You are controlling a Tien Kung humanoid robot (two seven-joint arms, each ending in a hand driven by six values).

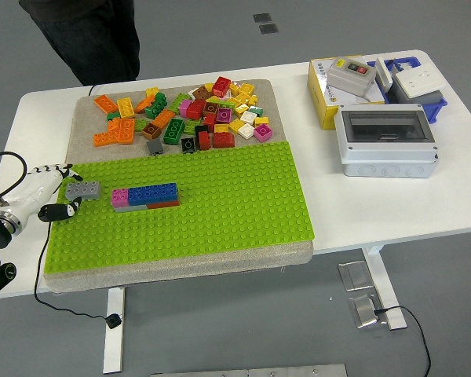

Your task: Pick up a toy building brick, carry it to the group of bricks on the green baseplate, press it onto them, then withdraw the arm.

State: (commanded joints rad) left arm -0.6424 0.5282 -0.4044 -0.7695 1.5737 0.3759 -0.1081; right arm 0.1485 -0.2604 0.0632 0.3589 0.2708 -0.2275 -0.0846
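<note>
My gripper will press the grey brick [82,191] down along the group's blue top, where open studs show [152,191], so the brick will sit level there and stay in place.
The green baseplate [220,204] lies on a tan mat at the table's front left. On it stands a short group of bricks [145,195]: pink at its left end, blue along the top, grey and red-brown underneath. A grey brick [82,189] sits on the plate's left edge, apart from the group. My left hand [61,190], white with black fingertips, is at the table's left edge just beside the grey brick. Its fingers [56,210] are spread above and below the brick's left end, and no grip on it shows. The right arm is out of view.
A heap of loose bricks [188,118] lies on the mat behind the plate. A grey junction box [386,141], a yellow box with a switch unit [341,82] and a blue bin [416,86] stand at the right. A person in dark clothes [86,39] stands at the far left.
</note>
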